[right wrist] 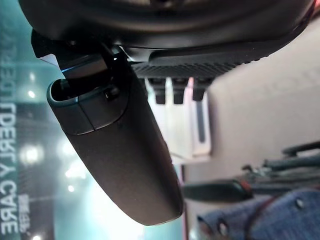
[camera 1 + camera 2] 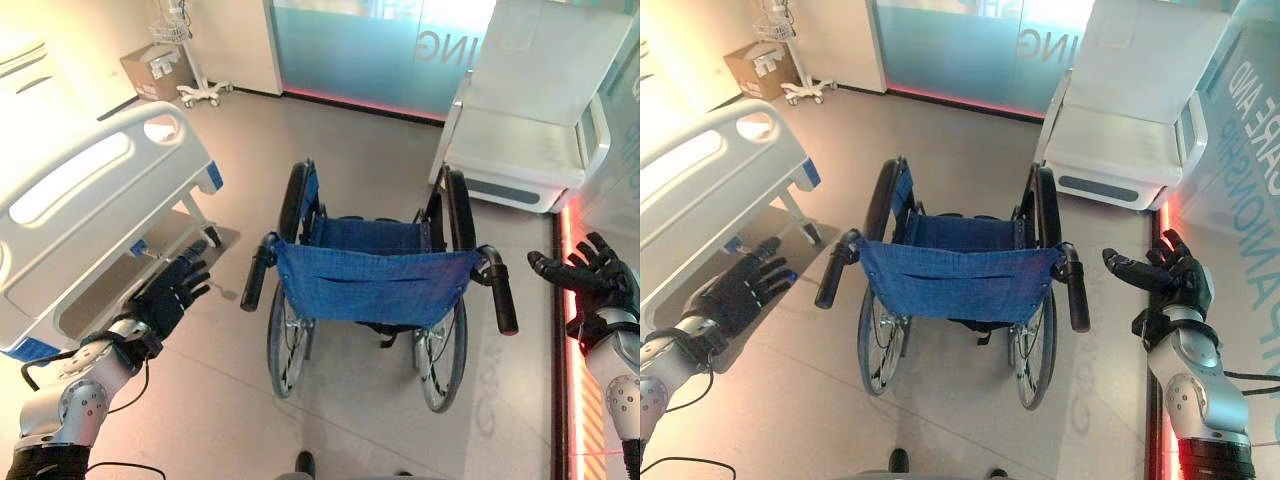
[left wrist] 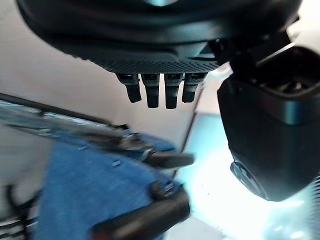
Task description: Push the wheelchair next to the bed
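Note:
I expect the blue backrest (image 2: 376, 288) to go slack and crease when I push the wheelchair, because its cloth hangs between the push handles with a dipping top edge (image 2: 376, 254).
A wheelchair (image 2: 375, 280) with a blue cloth seat and backrest stands in the middle of the floor, its back toward me. Its two black push handles (image 2: 256, 280) (image 2: 502, 296) stick out at either side. The white hospital bed (image 2: 95, 195) stands at the left, its footboard near the chair's left wheel. My left hand (image 2: 168, 294) hovers open to the left of the left handle, a short way off. My right hand (image 2: 590, 274) is open to the right of the right handle, apart from it. The blue backrest (image 3: 90, 190) and a handle (image 1: 215, 191) show past the fingers in the wrist views.
A white padded armchair (image 2: 540, 120) stands beyond the wheelchair at the right. Frosted glass panels (image 2: 370, 50) line the far wall. A cardboard box (image 2: 152, 72) and a wheeled stand (image 2: 200, 92) sit at the far left. A red-lit strip (image 2: 572, 330) runs along the floor at right.

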### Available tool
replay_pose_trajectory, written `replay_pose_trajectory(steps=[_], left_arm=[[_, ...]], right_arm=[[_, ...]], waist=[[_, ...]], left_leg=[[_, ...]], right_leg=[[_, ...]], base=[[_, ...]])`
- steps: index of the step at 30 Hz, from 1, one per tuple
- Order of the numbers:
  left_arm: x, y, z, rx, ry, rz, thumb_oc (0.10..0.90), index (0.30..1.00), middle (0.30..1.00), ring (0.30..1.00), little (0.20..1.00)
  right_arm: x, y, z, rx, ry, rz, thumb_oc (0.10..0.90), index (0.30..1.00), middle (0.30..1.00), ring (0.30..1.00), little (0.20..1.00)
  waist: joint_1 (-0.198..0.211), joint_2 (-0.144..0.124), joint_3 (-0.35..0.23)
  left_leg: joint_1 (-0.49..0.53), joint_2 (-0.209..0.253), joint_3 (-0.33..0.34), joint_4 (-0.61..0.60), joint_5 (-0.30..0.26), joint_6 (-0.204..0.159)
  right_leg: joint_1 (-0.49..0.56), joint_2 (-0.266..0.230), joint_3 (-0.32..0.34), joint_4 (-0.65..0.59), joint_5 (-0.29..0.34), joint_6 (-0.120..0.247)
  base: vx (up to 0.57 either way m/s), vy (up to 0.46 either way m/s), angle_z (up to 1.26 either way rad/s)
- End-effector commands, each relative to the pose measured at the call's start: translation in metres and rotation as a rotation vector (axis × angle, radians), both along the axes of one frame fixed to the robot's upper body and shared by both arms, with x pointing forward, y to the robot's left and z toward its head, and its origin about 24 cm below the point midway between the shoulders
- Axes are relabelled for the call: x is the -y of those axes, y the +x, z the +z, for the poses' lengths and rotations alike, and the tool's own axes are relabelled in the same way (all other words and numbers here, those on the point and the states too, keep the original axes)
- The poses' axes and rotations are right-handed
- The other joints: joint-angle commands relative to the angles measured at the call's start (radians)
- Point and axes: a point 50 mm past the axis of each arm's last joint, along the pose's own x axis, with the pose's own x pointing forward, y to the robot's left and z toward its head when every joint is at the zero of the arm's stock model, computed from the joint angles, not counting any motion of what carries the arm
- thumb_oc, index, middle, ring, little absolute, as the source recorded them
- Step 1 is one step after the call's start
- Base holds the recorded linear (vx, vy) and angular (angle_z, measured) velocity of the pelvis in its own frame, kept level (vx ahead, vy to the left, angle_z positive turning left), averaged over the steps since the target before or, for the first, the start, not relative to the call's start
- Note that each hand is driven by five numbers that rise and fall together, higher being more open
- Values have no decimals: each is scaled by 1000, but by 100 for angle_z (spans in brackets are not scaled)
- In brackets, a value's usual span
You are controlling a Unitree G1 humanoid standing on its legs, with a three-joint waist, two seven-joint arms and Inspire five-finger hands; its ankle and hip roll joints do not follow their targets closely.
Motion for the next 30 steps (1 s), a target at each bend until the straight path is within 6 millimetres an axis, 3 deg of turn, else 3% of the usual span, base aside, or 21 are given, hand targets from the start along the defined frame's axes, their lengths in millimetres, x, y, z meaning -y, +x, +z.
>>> replay_pose_trajectory(steps=[1, 5, 12, 23, 30], left_arm=[[6, 24, 72, 263, 58, -99, 800, 900, 900, 900, 900], [16, 25, 75, 263, -7, -154, 800, 900, 900, 900, 900], [35, 29, 76, 227, 21, -307, 800, 900, 900, 900, 900], [61, 37, 81, 192, -2, -419, 800, 900, 900, 900, 900], [74, 35, 90, 240, -16, -503, 800, 900, 900, 900, 900]], right_arm=[[-14, 15, 76, 258, -105, 178, 800, 900, 900, 900, 900], [-25, 16, 78, 269, -56, 275, 800, 900, 900, 900, 900], [-32, 18, 85, 232, -126, 313, 800, 900, 900, 900, 900], [-44, 27, 72, 99, -154, 410, 800, 900, 900, 900, 900], [-38, 23, 57, -32, -200, 426, 800, 900, 900, 900, 900]], waist=[[1, 10, -49], [-1, 7, -45], [-6, 6, -36], [-3, 2, -25], [-4, -1, -24]], left_leg=[[16, 20, 78, 10, -47, -26], [11, 22, 86, 10, -44, -29], [5, 22, 93, 10, -38, -29], [3, 21, 95, 10, -31, -29], [1, 21, 96, 10, -31, -29]], right_leg=[[-40, -23, -3, 1, 58, -4], [-44, -23, -7, 1, 61, -2], [-52, -20, 1, 1, 66, -1], [-54, -20, -3, 1, 71, 3], [-55, -23, -7, 1, 73, 7]], base=[[0, 0, 0], [0, 0, 0], [0, 0, 0], [14, -2, 0], [4, -1, 0]])
